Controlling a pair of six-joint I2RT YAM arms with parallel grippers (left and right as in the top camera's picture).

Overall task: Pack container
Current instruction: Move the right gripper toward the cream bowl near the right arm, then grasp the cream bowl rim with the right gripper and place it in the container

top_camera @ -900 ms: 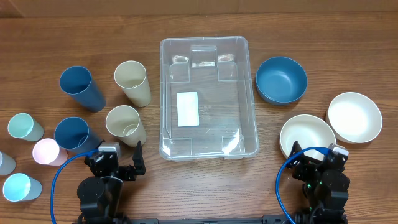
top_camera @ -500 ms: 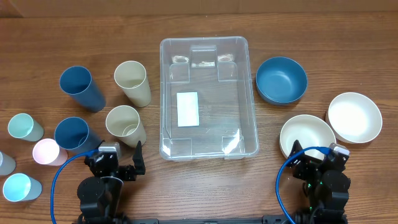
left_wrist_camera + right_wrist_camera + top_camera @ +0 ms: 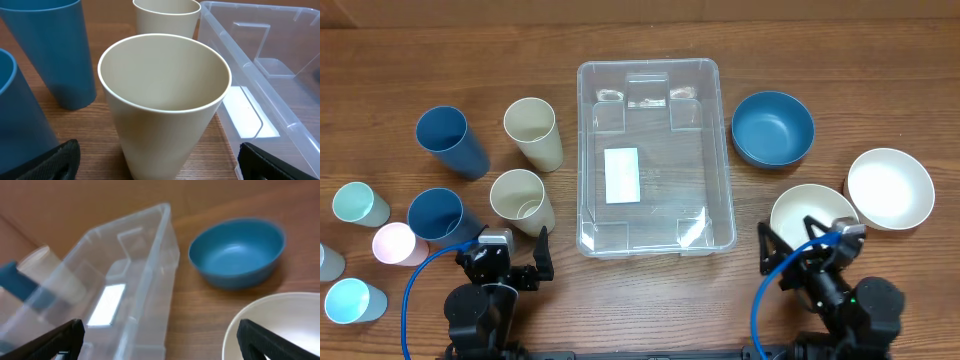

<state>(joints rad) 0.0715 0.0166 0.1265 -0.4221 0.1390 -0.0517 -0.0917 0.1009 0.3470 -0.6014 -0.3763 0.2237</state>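
My right gripper is to take the white bowl by its outer rim point(image 3: 931, 197) and pack it first, because the white bowl sits against the cream bowl's rim point(image 3: 853, 204).
The container point(image 3: 670, 180), a clear rectangular bin with a white label on its base, stands empty at the table's centre. It also shows in the left wrist view point(image 3: 270, 75) and in the right wrist view point(image 3: 125, 280). My left gripper point(image 3: 505, 252) is open near the front edge, just in front of a cream cup point(image 3: 520, 198). That cup fills the left wrist view point(image 3: 165, 100), between the spread fingers point(image 3: 160, 165). My right gripper point(image 3: 807, 245) is open and empty at the front right, between the container's corner and a white bowl point(image 3: 810, 212), as the right wrist view point(image 3: 160, 340) shows.
Left of the container stand a second cream cup point(image 3: 532, 130), two dark blue cups point(image 3: 450, 140) point(image 3: 438, 215) and several small pastel cups point(image 3: 358, 205). On the right are a blue bowl point(image 3: 773, 127) and two white bowls point(image 3: 890, 187).
My right arm has shifted forward and turned left, so its open fingers now face the container's front right corner. The left arm has not moved.
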